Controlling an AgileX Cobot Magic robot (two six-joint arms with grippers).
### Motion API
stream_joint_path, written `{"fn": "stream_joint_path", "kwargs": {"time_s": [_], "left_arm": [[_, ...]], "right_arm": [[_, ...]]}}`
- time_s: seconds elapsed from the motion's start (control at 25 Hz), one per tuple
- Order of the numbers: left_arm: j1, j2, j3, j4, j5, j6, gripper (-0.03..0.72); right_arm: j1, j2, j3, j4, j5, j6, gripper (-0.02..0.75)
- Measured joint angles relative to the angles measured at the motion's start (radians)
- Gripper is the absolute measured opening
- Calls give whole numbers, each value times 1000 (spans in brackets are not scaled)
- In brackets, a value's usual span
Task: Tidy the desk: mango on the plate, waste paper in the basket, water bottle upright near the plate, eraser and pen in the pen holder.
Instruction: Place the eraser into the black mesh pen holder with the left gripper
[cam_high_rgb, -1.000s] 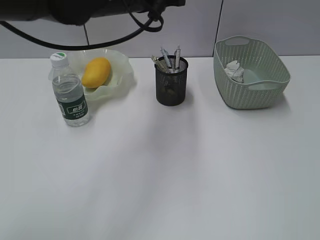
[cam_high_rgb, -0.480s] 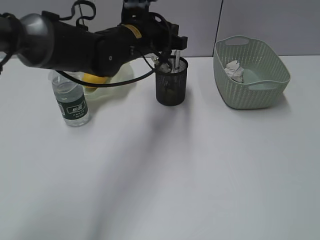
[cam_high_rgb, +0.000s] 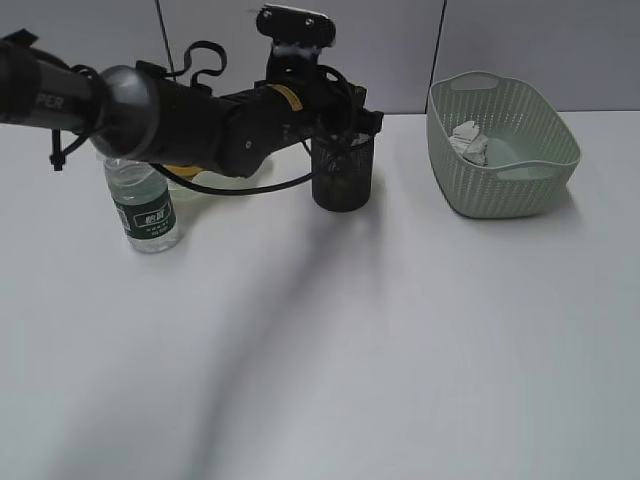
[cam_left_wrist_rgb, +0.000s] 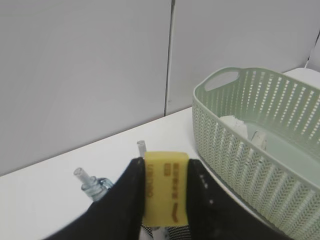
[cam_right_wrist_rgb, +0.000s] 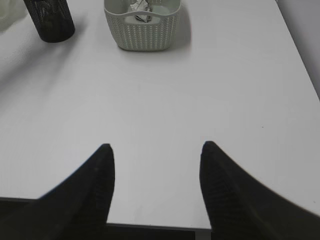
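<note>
The yellow eraser (cam_left_wrist_rgb: 166, 187) is hanging upright over the pen holder (cam_high_rgb: 342, 184), next to the pen tops. I keep lowering it with my left gripper until it dips inside, and then let go.
My left gripper (cam_high_rgb: 347, 124) is shut on the yellow eraser (cam_left_wrist_rgb: 166, 190) just above the mouth of the black mesh pen holder (cam_high_rgb: 342, 180), where clear pen tops (cam_left_wrist_rgb: 90, 182) stick up. The left arm covers most of the plate (cam_high_rgb: 205, 186); only a sliver of the mango (cam_high_rgb: 181, 172) shows. The water bottle (cam_high_rgb: 143, 205) stands upright in front of the plate. Crumpled waste paper (cam_high_rgb: 470, 140) lies in the green basket (cam_high_rgb: 500, 150). My right gripper (cam_right_wrist_rgb: 156, 147) is open and holds nothing, above the desk's (cam_right_wrist_rgb: 165, 100) near edge.
The basket (cam_left_wrist_rgb: 240, 130) stands close to the right of the left gripper's fingers. The right wrist view shows the pen holder (cam_right_wrist_rgb: 50, 22) and the basket (cam_right_wrist_rgb: 142, 30) far off at the back. A grey wall runs behind the desk.
The left arm has swung down into the exterior view from the upper left and lowered the eraser to the pen holder's rim. Nothing else on the desk has moved.
</note>
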Motion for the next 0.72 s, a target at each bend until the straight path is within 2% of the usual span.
{"fn": "stream_joint_path", "kwargs": {"time_s": [0.72], "left_arm": [[1, 62, -33, 13, 54, 0, 199]], "right_arm": [[0, 0, 0, 0, 0, 0, 438]]}}
